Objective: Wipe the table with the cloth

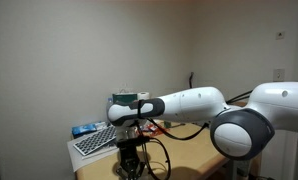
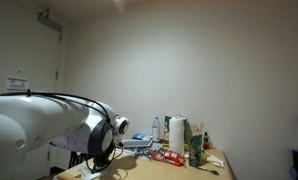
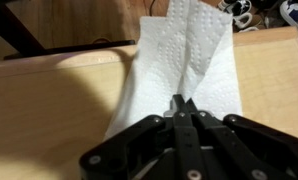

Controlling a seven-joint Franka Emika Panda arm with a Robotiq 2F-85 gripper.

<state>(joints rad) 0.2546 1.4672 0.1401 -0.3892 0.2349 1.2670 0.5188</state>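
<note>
Next, I turn back with my gripper and pull the cloth across the open tabletop, because the cloth's far end goes past the table's edge.
The cloth is a white paper towel lying on the light wooden table in the wrist view, stretching from the far edge toward the camera. My gripper is shut, its fingertips pinching the near part of the towel, which puckers up between them. In an exterior view the gripper hangs low over the table, under the white arm; the towel is not visible there. In the exterior view from the opposite side the gripper and towel are visible below the arm.
A keyboard and a blue item lie on the table's far end. A paper towel roll, bottles and red packets crowd the table. Cables lie beyond the towel.
</note>
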